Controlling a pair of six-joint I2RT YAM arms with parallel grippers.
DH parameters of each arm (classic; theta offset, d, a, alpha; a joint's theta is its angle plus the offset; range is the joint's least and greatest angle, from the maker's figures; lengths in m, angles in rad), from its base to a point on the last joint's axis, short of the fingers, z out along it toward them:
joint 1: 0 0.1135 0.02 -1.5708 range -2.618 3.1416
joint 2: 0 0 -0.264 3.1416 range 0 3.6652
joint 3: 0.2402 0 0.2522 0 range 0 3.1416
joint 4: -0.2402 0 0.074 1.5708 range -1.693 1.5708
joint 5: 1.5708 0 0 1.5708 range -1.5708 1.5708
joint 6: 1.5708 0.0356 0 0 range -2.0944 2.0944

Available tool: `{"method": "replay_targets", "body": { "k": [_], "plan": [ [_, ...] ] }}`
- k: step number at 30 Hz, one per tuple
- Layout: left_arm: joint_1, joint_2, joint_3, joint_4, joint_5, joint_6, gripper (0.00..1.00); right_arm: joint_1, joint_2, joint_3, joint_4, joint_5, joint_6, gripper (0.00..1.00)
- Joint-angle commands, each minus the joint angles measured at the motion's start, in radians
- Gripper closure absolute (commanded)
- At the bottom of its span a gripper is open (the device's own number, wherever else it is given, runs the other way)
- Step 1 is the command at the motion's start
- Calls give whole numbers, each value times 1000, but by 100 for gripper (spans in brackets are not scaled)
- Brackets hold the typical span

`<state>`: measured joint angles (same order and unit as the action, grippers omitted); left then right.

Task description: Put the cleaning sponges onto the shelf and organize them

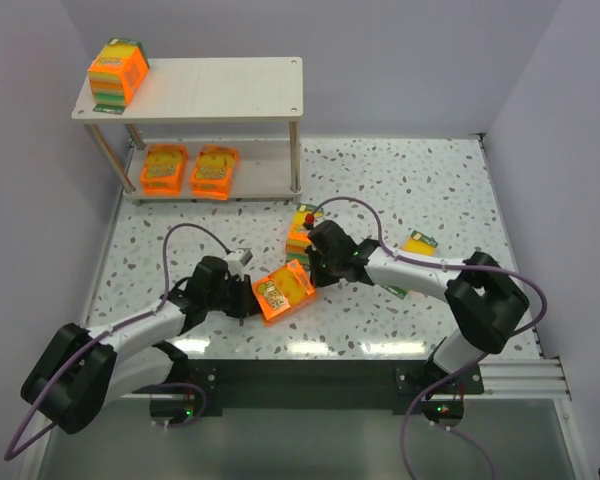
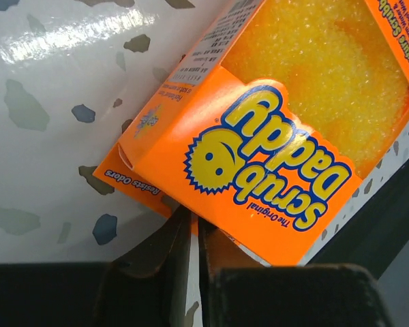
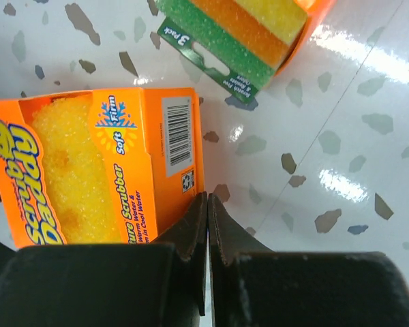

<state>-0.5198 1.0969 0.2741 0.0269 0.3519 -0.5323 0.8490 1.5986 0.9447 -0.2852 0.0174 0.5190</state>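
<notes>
I should open my left gripper, turn it in line with the sponge pack's tab end (image 2: 133, 182) and take hold there (image 1: 261, 304), because that end lies crooked to my left gripper's fingers.
A flat orange sponge pack (image 1: 284, 293) lies tilted at the table's middle between my two grippers. My left gripper (image 1: 250, 298) is shut, its tips tucked under the pack's near edge (image 2: 273, 136). My right gripper (image 1: 315, 272) is shut and touches the pack's barcode corner (image 3: 109, 170). A thick pack (image 1: 299, 236) lies just behind the right gripper and also shows in the right wrist view (image 3: 252, 27). Another pack (image 1: 418, 245) is partly hidden by the right arm. The shelf (image 1: 240, 85) holds one thick pack (image 1: 118, 70) on top and two flat packs (image 1: 164, 168) (image 1: 214, 170) below.
The shelf stands at the back left against pale walls on the left and back. Its front right leg (image 1: 295, 158) is close behind the thick pack. A dark rail (image 1: 310, 375) runs along the table's near edge.
</notes>
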Motion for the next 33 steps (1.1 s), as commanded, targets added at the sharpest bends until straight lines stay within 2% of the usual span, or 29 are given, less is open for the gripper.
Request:
{"method": "replay_targets", "body": {
  "k": [1, 4, 10, 20, 23, 26, 27, 33],
  "plan": [
    [-16, -69, 20, 35, -5, -61, 83, 12, 14, 62, 63, -30, -14, 100],
    [-16, -144, 36, -57, -114, -89, 70, 9, 0, 52, 35, -1, -8, 100],
    [-16, -238, 47, -160, -250, -167, 58, 5, -31, 11, 20, 35, -4, 100],
    [-16, -348, 16, -217, -317, -284, 51, 4, -32, -32, 14, 67, -13, 100],
    [-16, -385, -18, -147, -278, -357, 48, 5, -43, -53, 26, 55, -10, 100],
    [-16, -376, -52, -29, -223, -431, 41, 4, -46, -66, 46, 38, -7, 100],
    [-16, -364, -58, 49, -211, -443, 39, 5, -48, -66, 50, 36, -5, 100],
    [-16, -206, -47, 116, -157, -442, 38, 5, -37, -55, 57, 19, -8, 100]
  ]
}}
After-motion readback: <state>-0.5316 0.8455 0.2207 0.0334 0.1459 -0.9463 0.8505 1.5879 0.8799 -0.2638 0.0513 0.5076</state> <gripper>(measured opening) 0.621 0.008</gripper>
